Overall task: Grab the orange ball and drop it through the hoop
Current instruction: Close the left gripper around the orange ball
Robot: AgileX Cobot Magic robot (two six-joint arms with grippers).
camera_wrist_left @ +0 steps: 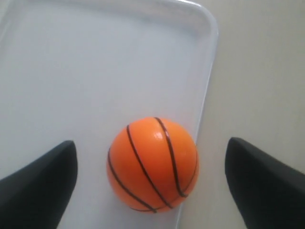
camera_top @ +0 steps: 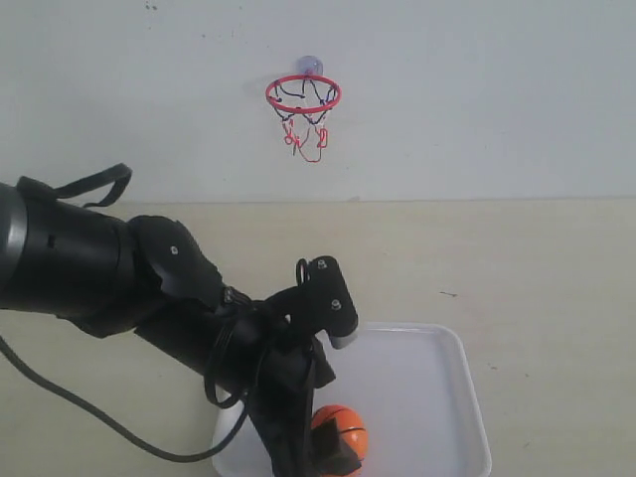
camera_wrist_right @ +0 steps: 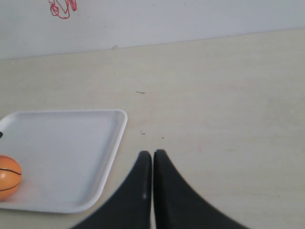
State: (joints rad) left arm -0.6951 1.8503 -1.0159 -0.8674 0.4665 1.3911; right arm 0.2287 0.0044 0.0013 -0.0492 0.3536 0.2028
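My left gripper should keep lowering until its open fingers are on either side of the ball's middle (camera_top: 348, 427), then close, as the orange ball (camera_wrist_left: 152, 164) sits midway between them, clear of both.
The orange ball (camera_wrist_left: 152, 164) with black seams lies in the white tray (camera_wrist_left: 95, 71), close to its rim. My left gripper (camera_wrist_left: 151, 164) is open around it, one dark finger on each side with gaps to the ball. From the exterior view the ball (camera_top: 343, 434) sits by the middle of the tray's near edge, partly behind the left arm. The hoop (camera_top: 303, 95) with its red rim and net hangs on the back wall. My right gripper (camera_wrist_right: 153, 153) is shut and empty over bare table, off to the side of the tray (camera_wrist_right: 66, 152) and ball (camera_wrist_right: 9, 177).
The left arm's black body (camera_top: 149, 288) and cable (camera_top: 89, 417) fill the left foreground. The tray (camera_top: 437, 397) takes up the table's near middle. The net's red strings (camera_wrist_right: 62, 8) show at the wall in the right wrist view.
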